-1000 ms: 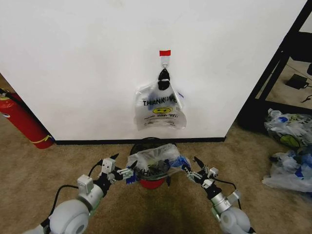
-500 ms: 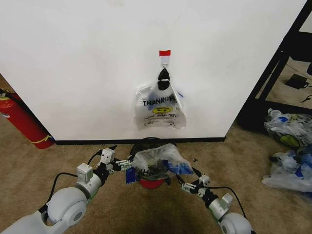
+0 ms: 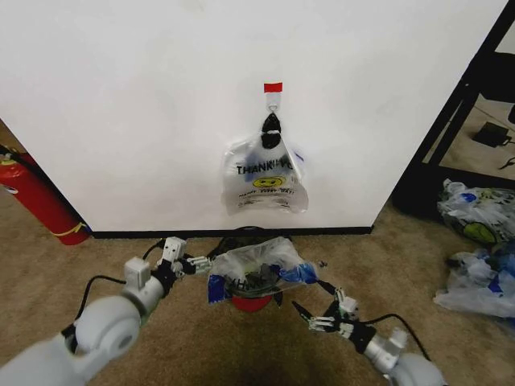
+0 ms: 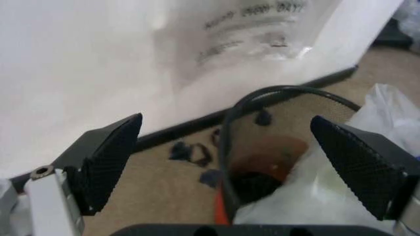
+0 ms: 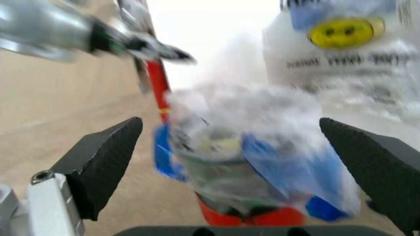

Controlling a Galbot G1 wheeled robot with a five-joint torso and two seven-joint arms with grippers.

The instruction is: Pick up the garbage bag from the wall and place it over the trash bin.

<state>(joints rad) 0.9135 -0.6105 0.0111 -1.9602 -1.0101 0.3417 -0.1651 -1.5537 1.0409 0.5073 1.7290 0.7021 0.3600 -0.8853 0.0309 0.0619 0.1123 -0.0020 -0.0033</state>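
The garbage bag's blue ends (image 3: 301, 273) hang over the trash bin's rim. The bag (image 3: 259, 269) will go around with the bin when I turn the bin's rim.
The garbage bag (image 3: 256, 265), see-through with blue strokes, lies draped over the trash bin (image 3: 251, 302), a black mesh bin with a red base that stands on the carpet in front of the wall (image 3: 145, 104). My left gripper (image 3: 190, 262) is open just left of the bag; the left wrist view shows the bin's rim (image 4: 269, 92) and the plastic (image 4: 374, 147) between its fingers. My right gripper (image 3: 316, 315) is open, drawn back to the bin's near right, and it faces the bagged bin (image 5: 239, 152). A similar bag (image 3: 265, 181) hangs from the red-taped hook (image 3: 273, 96).
A red fire extinguisher (image 3: 40, 201) leans at the wall on the left. A black shelf frame (image 3: 471, 104) and a heap of plastic bags (image 3: 479, 241) are on the right. Small dark scraps (image 4: 190, 152) lie by the black baseboard (image 3: 161, 234).
My right gripper has come off the bag's right edge and drawn back toward me. The left gripper has shifted slightly left and away. The bag has settled lower around the bin.
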